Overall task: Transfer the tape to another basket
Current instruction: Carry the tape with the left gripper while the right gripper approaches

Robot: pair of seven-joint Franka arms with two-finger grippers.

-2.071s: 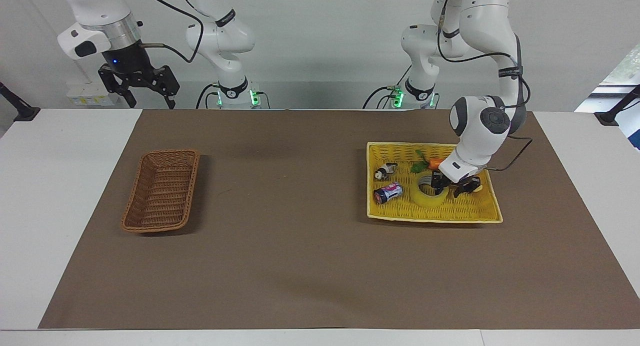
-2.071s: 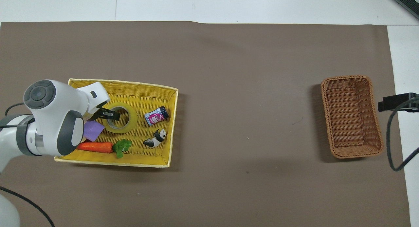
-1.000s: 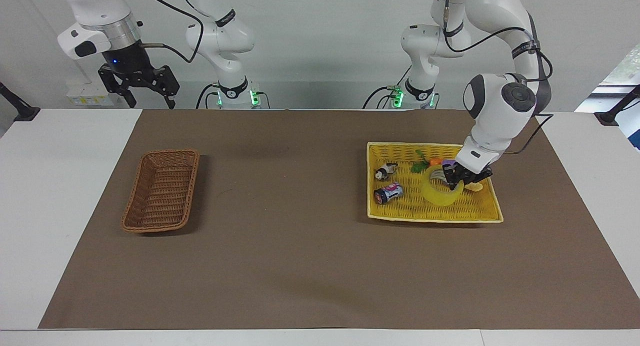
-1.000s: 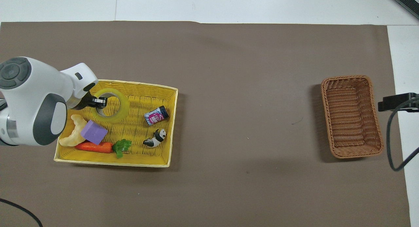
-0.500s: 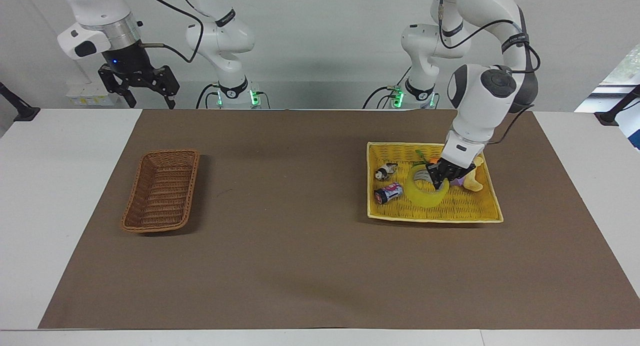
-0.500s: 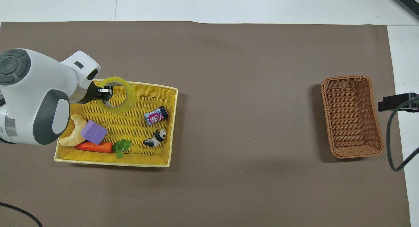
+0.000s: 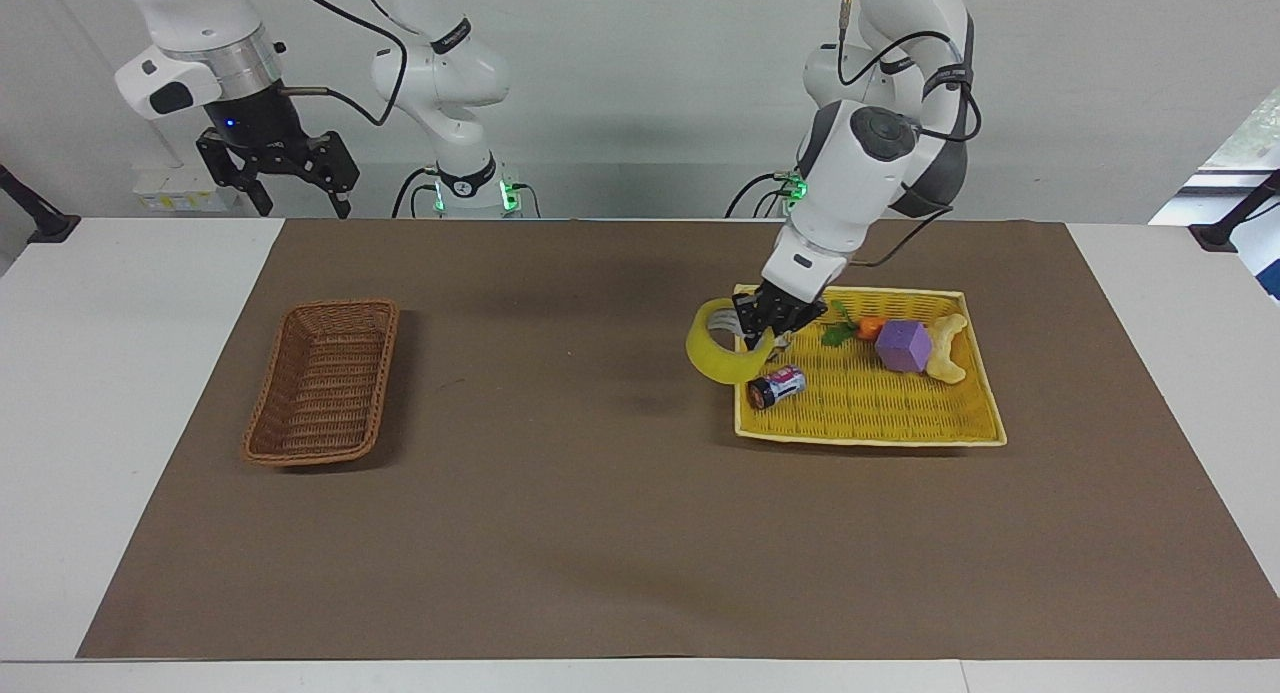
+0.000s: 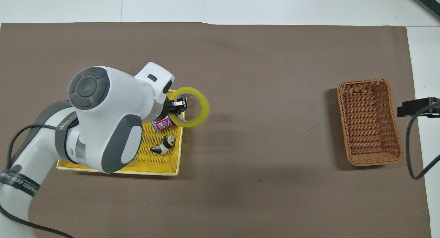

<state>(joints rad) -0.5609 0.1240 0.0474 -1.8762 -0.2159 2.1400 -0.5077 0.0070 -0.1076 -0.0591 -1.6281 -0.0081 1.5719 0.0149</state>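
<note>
The brown wicker basket (image 8: pixel 370 122) is far across the mat from my left gripper, so I should have my right gripper take the yellow tape roll's free rim (image 8: pixel 204 108) midway.
My left gripper (image 7: pixel 762 335) (image 8: pixel 179 104) is shut on the rim of the yellow tape roll (image 7: pixel 718 358) (image 8: pixel 197 115) and holds it in the air over the edge of the yellow tray basket (image 7: pixel 900 433) (image 8: pixel 172 162) that faces the right arm's end. The brown wicker basket (image 7: pixel 322 381) (image 8: pixel 369 121) stands empty toward the right arm's end of the table. My right gripper (image 7: pixel 275 178) waits raised, open and empty, near that end's back edge; only a dark part of it shows at the edge of the overhead view (image 8: pixel 417 106).
The tray basket holds a small can (image 7: pixel 776 387) (image 8: pixel 162 123), a panda figure (image 8: pixel 163 145), a carrot (image 7: pixel 865 327), a purple block (image 7: pixel 903 345) and a pale pastry (image 7: pixel 946 348). A brown mat (image 7: pixel 600 493) covers the table between the baskets.
My left gripper has lifted the tape out of the tray basket and carried it toward the right arm's end, past the tray's edge. The right arm has not moved.
</note>
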